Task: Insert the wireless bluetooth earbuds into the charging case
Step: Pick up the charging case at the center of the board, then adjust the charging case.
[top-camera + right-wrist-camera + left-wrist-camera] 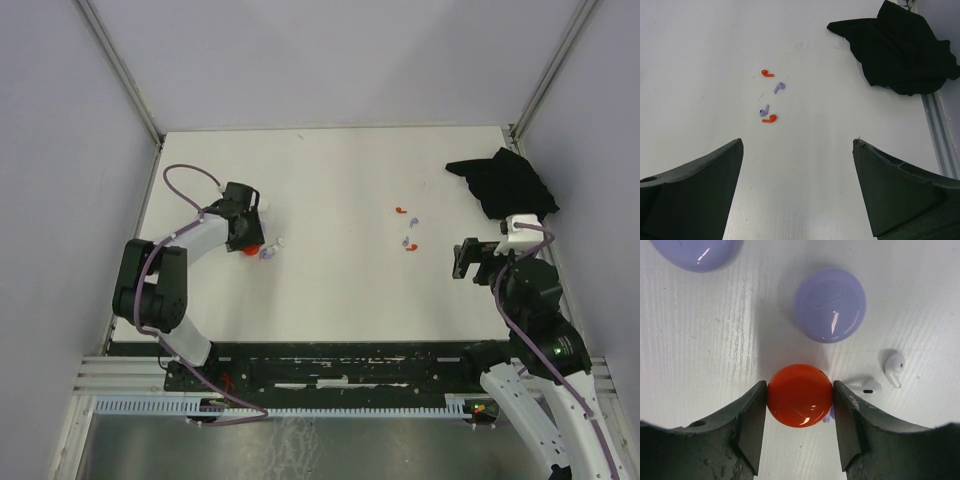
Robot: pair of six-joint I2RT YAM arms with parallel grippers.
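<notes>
My left gripper should bring the case to the middle (342,238) and hand it to my right gripper, because my left gripper is holding the red case (251,250) far from the red earbuds.
My left gripper (800,392) is shut on a glossy red round case (800,402), both fingers touching its sides on the table. It also shows in the top view (250,249) under the left gripper (243,232). Two whitish earbuds (895,367) (870,387) lie just right of it. A lilac round case (830,305) lies beyond it. Two red earbuds (768,74) (769,119) and two lilac earbuds (779,87) (764,110) lie in a cluster ahead of my right gripper (797,145), which is open and empty, well short of them.
A second lilac round piece (695,252) lies at the far left of the left wrist view. A crumpled black cloth (505,183) sits at the table's back right corner, also in the right wrist view (900,47). White walls enclose the table.
</notes>
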